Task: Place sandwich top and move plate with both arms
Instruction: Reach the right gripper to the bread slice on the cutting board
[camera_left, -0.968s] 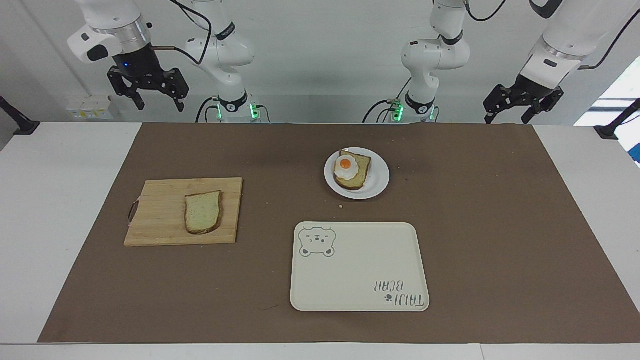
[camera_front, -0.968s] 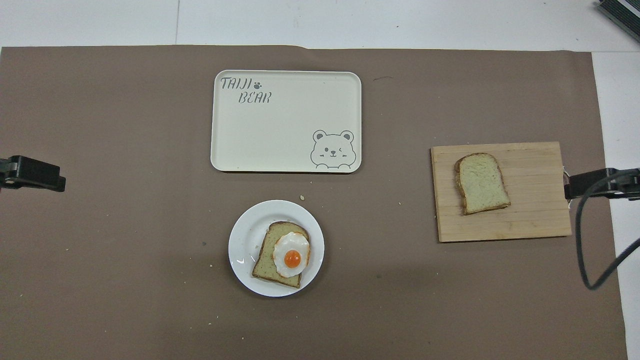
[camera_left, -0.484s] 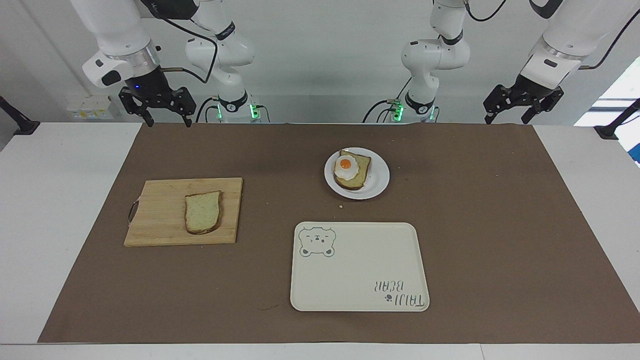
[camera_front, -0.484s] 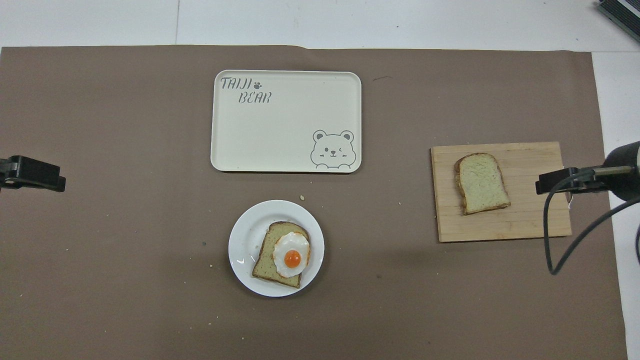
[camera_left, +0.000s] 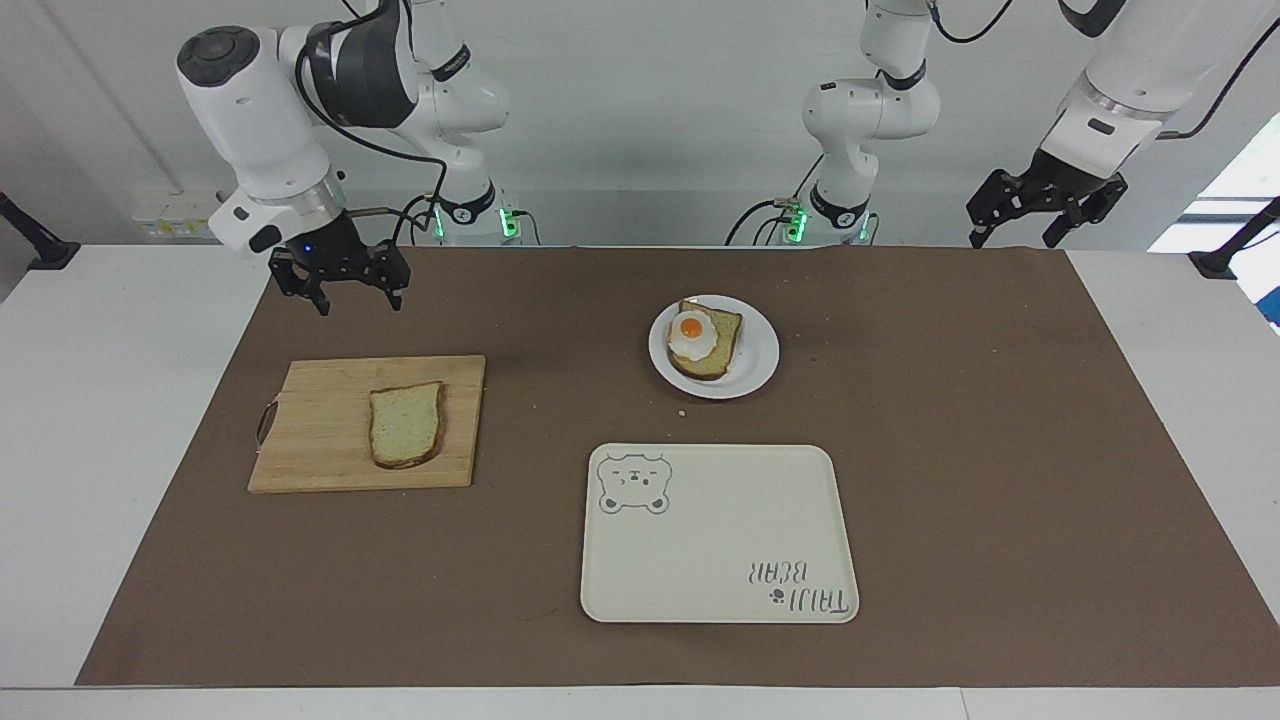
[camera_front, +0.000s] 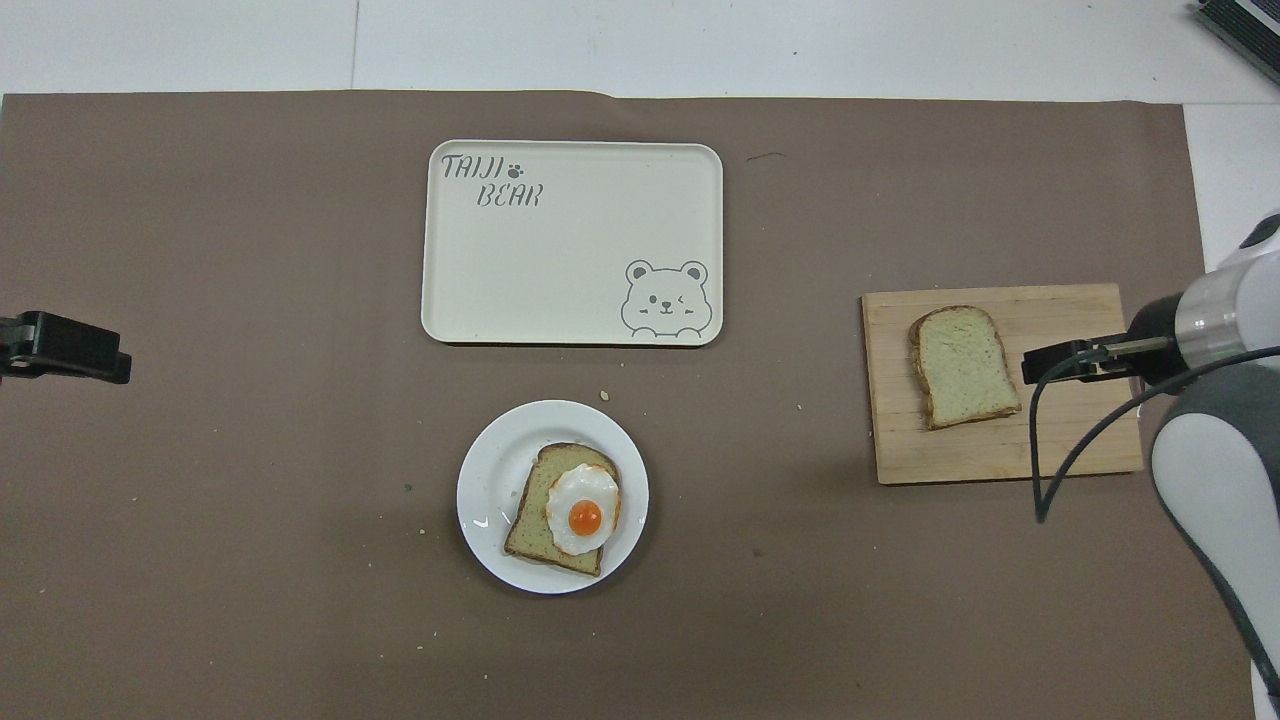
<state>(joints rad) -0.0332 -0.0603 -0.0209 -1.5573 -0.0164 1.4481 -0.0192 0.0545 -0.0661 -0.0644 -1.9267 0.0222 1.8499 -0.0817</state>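
Note:
The sandwich top's handle-side edge (camera_front: 1004, 367) is free in front of my open fingers. My right gripper continues to go down toward that edge (camera_left: 375, 422) until the fingers are on both sides of it, and then close.
The sandwich top (camera_left: 405, 425), a plain bread slice, lies flat on a wooden cutting board (camera_left: 320, 400) toward the right arm's end; it also shows in the overhead view (camera_front: 965, 365). The white plate (camera_left: 762, 352) holds a bread slice with a fried egg (camera_left: 692, 332) and shows in the overhead view (camera_front: 490, 480). My right gripper (camera_left: 358, 300) is open and empty, up in the air over the board (camera_front: 1060, 445), beside the slice in the overhead view (camera_front: 1060, 362), not touching it. My left gripper (camera_left: 1035, 235) is open and empty, waiting raised at its end of the table (camera_front: 60, 347).
A cream rectangular tray (camera_left: 720, 540) with a bear drawing lies farther from the robots than the plate, also in the overhead view (camera_front: 560, 250). A brown mat (camera_left: 950, 450) covers the table. Small crumbs lie near the plate.
My right arm has swung down and in from its raised rest, bringing its open gripper over the cutting board toward the bread slice. The left arm and all objects have not moved.

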